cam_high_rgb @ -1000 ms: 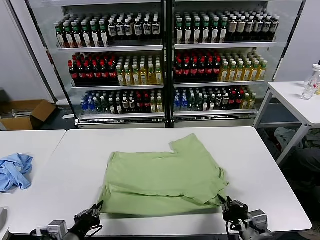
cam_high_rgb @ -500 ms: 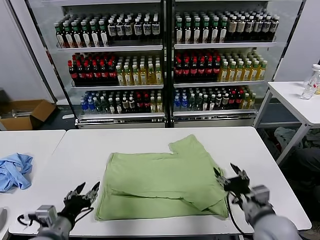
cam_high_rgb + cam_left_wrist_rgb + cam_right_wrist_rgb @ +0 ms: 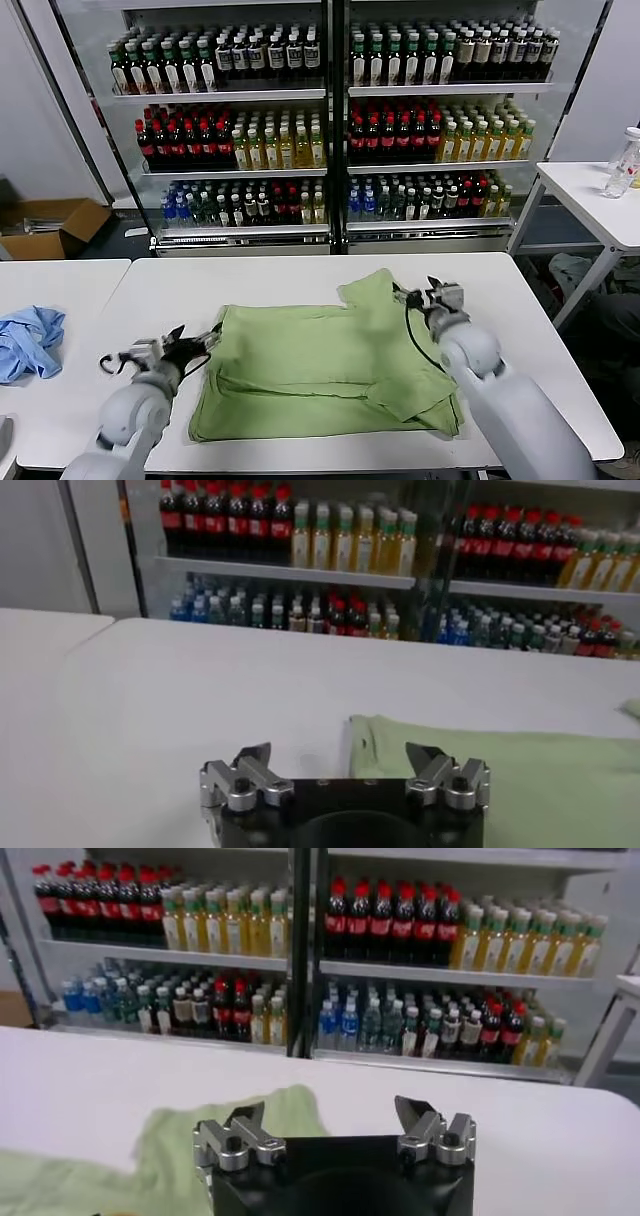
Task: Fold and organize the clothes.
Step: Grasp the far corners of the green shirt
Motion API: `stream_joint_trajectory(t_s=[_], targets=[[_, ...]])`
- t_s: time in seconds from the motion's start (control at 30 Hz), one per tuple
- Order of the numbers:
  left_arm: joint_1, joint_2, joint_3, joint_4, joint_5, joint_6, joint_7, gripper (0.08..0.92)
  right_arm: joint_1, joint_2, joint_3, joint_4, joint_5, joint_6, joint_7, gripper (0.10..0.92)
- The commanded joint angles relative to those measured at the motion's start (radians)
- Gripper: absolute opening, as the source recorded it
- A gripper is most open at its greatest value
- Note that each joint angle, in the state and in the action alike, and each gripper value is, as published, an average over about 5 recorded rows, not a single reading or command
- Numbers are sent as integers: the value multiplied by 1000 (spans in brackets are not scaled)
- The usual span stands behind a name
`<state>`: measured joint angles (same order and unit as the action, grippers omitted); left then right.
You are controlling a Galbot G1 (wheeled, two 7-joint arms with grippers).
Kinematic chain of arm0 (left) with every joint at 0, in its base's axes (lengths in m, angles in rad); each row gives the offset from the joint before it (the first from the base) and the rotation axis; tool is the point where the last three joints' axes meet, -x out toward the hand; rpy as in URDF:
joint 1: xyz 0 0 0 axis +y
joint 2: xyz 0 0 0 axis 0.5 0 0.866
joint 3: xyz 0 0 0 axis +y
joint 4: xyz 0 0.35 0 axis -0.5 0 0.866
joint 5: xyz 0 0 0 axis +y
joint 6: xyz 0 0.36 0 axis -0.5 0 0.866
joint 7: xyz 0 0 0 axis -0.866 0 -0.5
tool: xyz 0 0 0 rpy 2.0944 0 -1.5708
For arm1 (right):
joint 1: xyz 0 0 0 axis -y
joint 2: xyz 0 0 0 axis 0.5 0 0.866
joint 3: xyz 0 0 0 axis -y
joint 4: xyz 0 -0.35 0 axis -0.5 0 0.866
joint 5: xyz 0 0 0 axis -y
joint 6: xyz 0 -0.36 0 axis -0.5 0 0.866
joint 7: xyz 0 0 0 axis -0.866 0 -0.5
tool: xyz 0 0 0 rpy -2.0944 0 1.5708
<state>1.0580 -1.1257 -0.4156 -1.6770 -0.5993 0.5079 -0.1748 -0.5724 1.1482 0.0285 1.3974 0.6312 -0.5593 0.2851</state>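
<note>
Next, my right gripper grips the sleeve's tip [image 3: 384,277] and folds it toward me, because the sleeve juts [image 3: 362,296] beyond the shirt's far edge, away from my left gripper.
The light green shirt [image 3: 325,360] lies folded on the white table [image 3: 300,275], one sleeve [image 3: 372,288] sticking out at the far right; no printed graphic shows. My left gripper [image 3: 195,345] is open and empty at the shirt's left edge, near its far left corner. My right gripper [image 3: 428,293] is open and empty just right of the sleeve. In the left wrist view the open gripper [image 3: 340,758] faces the shirt's corner [image 3: 480,755]. In the right wrist view the open gripper [image 3: 333,1120] sits over the sleeve [image 3: 250,1123].
A light blue garment [image 3: 28,340] lies on the neighbouring table at the left. Drink coolers full of bottles [image 3: 330,120] stand behind the table. Another white table [image 3: 600,200] with a bottle is at the far right. A cardboard box [image 3: 50,225] sits on the floor.
Both grippers have moved away from the near edge toward the far side of the shirt, left to its left edge, right to the sleeve. The near edge lies flat on the table.
</note>
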Motion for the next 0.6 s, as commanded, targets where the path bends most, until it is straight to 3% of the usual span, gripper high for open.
stream_joint_trajectory(t_s=[0.03, 0.3, 0.43, 0.6], targets=[[-253, -41, 148, 281, 74, -23, 8, 823, 219, 125, -82, -365, -19, -12, -8, 823], [-238, -48, 161, 282, 70, -22, 15, 822, 214, 164, -114, -437, 26, -19, -28, 811], [-231, -55, 160, 285, 65, -22, 16, 791, 196, 169, -131, -423, 54, -19, -25, 724], [-224, -52, 157, 284, 41, -19, 23, 655, 188, 166, -136, -410, 77, -20, -29, 577]])
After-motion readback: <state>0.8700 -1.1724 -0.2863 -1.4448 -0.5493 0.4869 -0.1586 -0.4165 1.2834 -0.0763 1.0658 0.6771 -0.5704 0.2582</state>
